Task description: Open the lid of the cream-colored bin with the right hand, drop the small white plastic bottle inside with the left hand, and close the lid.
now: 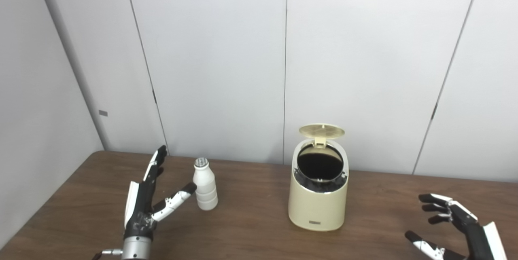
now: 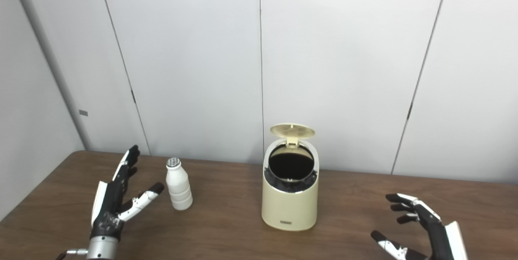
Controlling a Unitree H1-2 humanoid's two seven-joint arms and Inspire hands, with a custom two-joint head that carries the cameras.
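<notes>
The small white plastic bottle [image 1: 205, 184] should come to rest upright inside the cream-colored bin [image 1: 318, 184] when I drop it, with its cap showing in the bin's opening, because the bin is tall and narrow.
The cream-colored bin [image 1: 318, 199] stands on the brown table with its round lid [image 1: 321, 131] flipped up and its dark inside showing. The small white plastic bottle [image 1: 204, 185] stands upright to the bin's left. My left hand [image 1: 147, 201] is open, fingers spread, just left of the bottle with its thumb tip close to the bottle's side. My right hand [image 1: 453, 225] is open and empty, low at the right, well apart from the bin.
The brown wooden table [image 1: 251, 227] runs back to a white panelled wall [image 1: 283, 58]. The bin also shows in the right eye view [image 2: 289, 195], as does the bottle [image 2: 178, 185].
</notes>
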